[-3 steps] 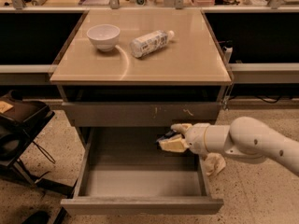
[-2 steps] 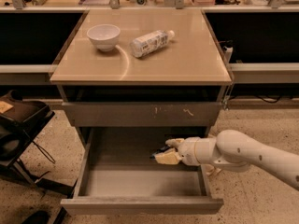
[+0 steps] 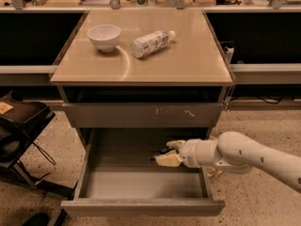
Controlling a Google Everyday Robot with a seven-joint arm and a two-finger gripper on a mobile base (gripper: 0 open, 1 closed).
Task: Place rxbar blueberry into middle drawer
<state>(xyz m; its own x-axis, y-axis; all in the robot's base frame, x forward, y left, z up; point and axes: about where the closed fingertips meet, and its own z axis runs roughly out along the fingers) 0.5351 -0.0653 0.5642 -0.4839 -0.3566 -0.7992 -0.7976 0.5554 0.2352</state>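
Observation:
I keep lowering my gripper until the rxbar blueberry [image 3: 162, 153] rests on the empty drawer's bottom [image 3: 162, 179], then let go. The bar is hanging inside the open middle drawer, above that bottom.
The middle drawer [image 3: 141, 206] is pulled open below the table, with a smooth gray inside. My gripper [image 3: 165, 153] reaches into it from the right, over the drawer's right rear part. Its pale fingers [image 3: 168, 160] are shut on a small dark piece, the rxbar blueberry [image 3: 158, 153], which is mostly hidden between them. The bar is held a little above the drawer floor.
The shut drawer front with pale scratch marks [image 3: 141, 115] is just above. On the tabletop [image 3: 188, 55] stand a white bowl [image 3: 104, 36] and a lying white-labelled bottle [image 3: 150, 42]. A black chair [image 3: 19, 131] stands at the left on the speckled floor.
My gripper has moved left and down, further into the open drawer, with the bar still in it. The bowl and bottle have not moved.

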